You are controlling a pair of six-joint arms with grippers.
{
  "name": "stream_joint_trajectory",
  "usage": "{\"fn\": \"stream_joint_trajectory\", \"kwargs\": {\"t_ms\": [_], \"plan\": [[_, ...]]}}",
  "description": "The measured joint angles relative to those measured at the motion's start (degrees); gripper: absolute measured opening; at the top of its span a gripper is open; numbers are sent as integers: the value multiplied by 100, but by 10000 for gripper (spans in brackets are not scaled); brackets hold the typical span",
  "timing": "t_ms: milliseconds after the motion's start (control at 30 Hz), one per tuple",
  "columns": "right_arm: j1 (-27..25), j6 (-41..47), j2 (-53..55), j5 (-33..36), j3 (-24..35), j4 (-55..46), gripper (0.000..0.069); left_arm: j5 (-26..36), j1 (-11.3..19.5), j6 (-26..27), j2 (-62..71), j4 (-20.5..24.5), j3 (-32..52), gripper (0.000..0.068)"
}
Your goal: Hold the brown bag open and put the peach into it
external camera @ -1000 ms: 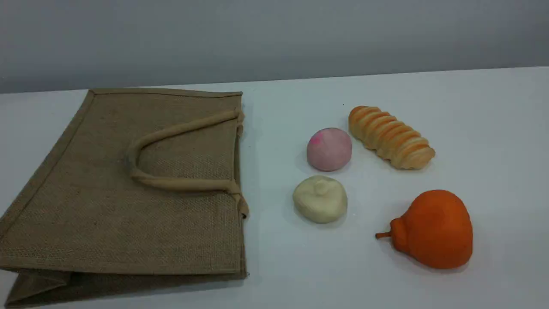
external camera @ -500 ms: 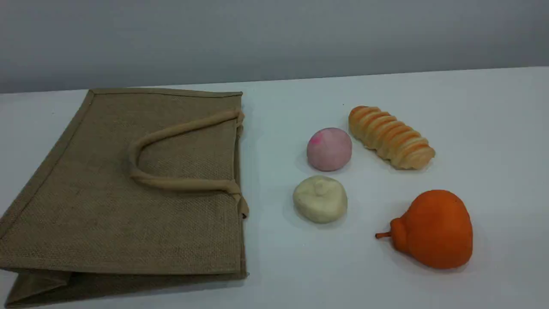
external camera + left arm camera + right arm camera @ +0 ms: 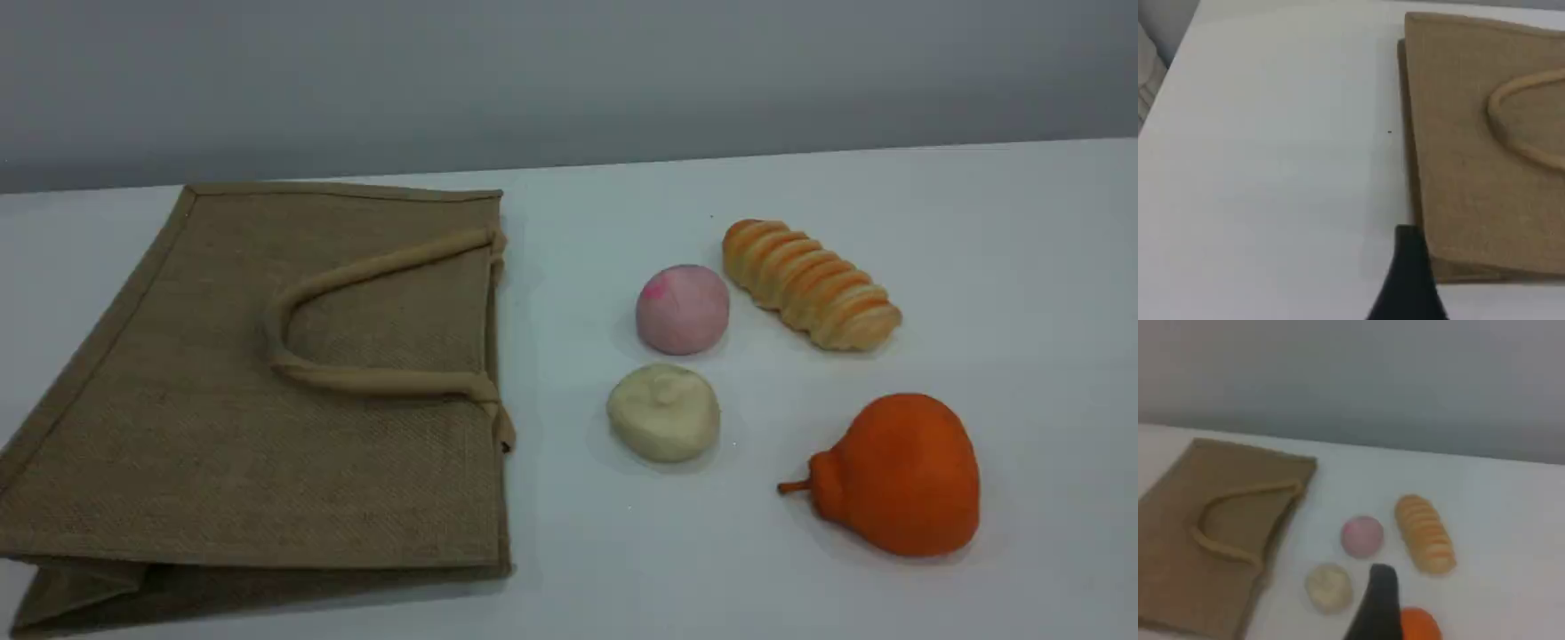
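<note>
A folded side (image 3: 90, 587) can be seen below the top panel, so I expect the brown bag's opening (image 3: 493, 332) to open wide when the robot lifts the beige handle.
The brown bag (image 3: 178, 444) lies flat on the left of the white table, its mouth edge facing right and a beige handle (image 3: 356, 382) resting on top. The peach (image 3: 682, 308), pale pink with a brighter blotch, sits to the right of the bag, apart from it. Neither arm appears in the scene view. In the left wrist view a dark fingertip (image 3: 1408, 273) hangs by a corner of the bag (image 3: 1485, 167). The right wrist view looks down from high up, its fingertip (image 3: 1378, 600) below the peach (image 3: 1362, 535) in the picture. Both grippers hold nothing and stand open.
A cream-white lumpy ball (image 3: 663, 412) lies just in front of the peach. A ridged orange bread roll (image 3: 811, 284) sits to the peach's right. An orange pear-shaped fruit (image 3: 898, 476) with a stem lies at the front right. The table's far edge meets a grey wall.
</note>
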Motion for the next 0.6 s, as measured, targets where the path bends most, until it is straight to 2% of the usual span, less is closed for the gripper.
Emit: {"fn": "stream_joint_trajectory", "kwargs": {"t_ms": [167, 367, 600], "plan": [[0, -19, 974, -177, -505, 54, 584, 271, 0, -15, 860, -5, -699, 507], [0, -72, 2010, -478, -821, 218, 584, -6, 0, -67, 1736, -24, -1110, 507], [0, -83, 2877, -594, -829, 211, 584, -512, 0, -40, 2321, -479, -1110, 507]]}}
